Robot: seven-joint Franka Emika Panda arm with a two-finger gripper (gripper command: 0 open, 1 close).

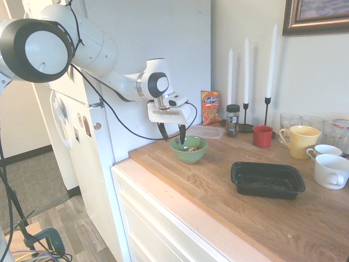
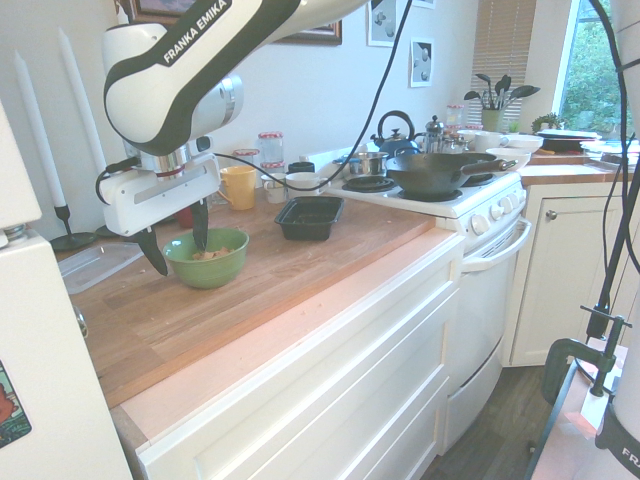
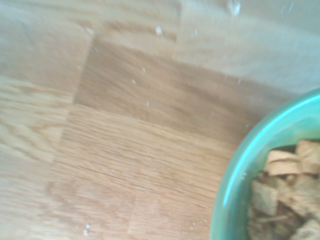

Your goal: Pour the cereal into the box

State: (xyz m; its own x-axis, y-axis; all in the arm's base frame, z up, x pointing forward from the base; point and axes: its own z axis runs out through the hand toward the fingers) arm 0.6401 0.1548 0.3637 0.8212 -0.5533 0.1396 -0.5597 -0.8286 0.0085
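Observation:
The cereal (image 2: 211, 254) has its pieces (image 3: 284, 163) lying loose and separate, so it should slide out and leave the green bowl empty when I tip the bowl over the box.
A green bowl (image 1: 188, 149) (image 2: 207, 257) stands on the wooden counter near the fridge. It holds a small heap of tan cereal (image 1: 193, 148) (image 2: 210, 254) flakes, which the wrist view shows close up as cereal (image 3: 285, 195) inside the green rim. My gripper (image 1: 172, 132) (image 2: 178, 245) hangs open over the bowl's rim on the fridge side. One finger is down over the inside of the bowl, the other outside it. The box (image 1: 267, 179) (image 2: 309, 217), a shallow black tray, sits empty farther along the counter toward the stove.
Along the back wall stand three white candles (image 1: 246, 60), an orange snack bag (image 1: 210, 107), a spice jar (image 1: 233, 119), a red cup (image 1: 262, 136), a yellow mug (image 1: 299, 141), white mugs (image 1: 331, 170) and glasses. A clear flat container (image 2: 95, 265) lies behind the bowl. The fridge (image 1: 87, 136) stands beside the counter.

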